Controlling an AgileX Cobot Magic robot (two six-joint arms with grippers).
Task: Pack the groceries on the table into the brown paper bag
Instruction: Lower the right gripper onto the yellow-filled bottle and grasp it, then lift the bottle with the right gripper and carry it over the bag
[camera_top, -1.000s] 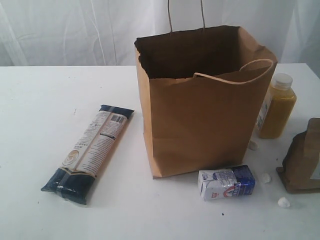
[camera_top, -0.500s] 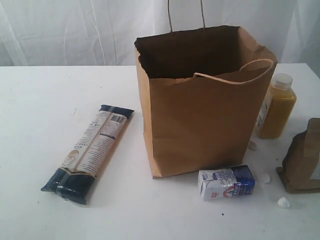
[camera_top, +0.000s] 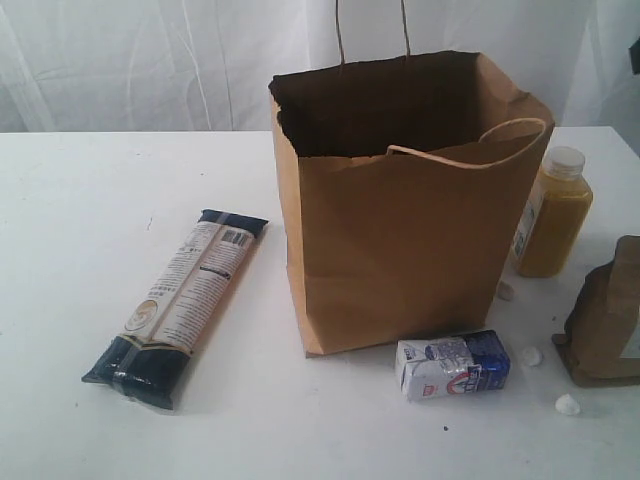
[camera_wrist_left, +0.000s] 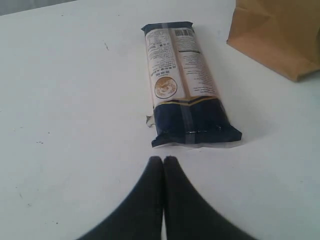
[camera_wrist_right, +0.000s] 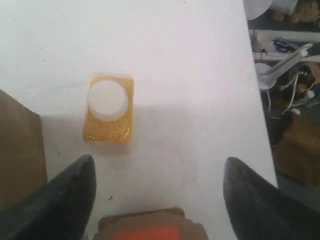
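My right gripper should keep going toward the white cap (camera_top: 565, 161), because the bottle (camera_top: 553, 222) of yellow grains is standing up, clear of the bag. It should go on until the open fingers are on both sides of the bottle.
The brown paper bag (camera_top: 410, 210) stands upright and open on the white table (camera_top: 80, 200). The long pasta packet (camera_top: 180, 305) lies flat to its left. The small blue-white carton (camera_top: 453, 366) lies in front of the bag. The bottle of yellow grains stands at the bag's right, and the brown orange-labelled pouch (camera_top: 610, 315) is at the right edge. My left gripper (camera_wrist_left: 163, 159) is shut and empty, just short of the pasta packet (camera_wrist_left: 184, 82). My right gripper (camera_wrist_right: 159, 167) is open above the pouch (camera_wrist_right: 150, 225), with the bottle (camera_wrist_right: 108, 107) beyond. The jar and can are out of view.
Small white crumpled bits (camera_top: 566, 404) lie near the pouch and the carton. A corner of the bag (camera_wrist_left: 280, 35) shows in the left wrist view. Past the table's edge the right wrist view shows clutter on the floor (camera_wrist_right: 290, 90).
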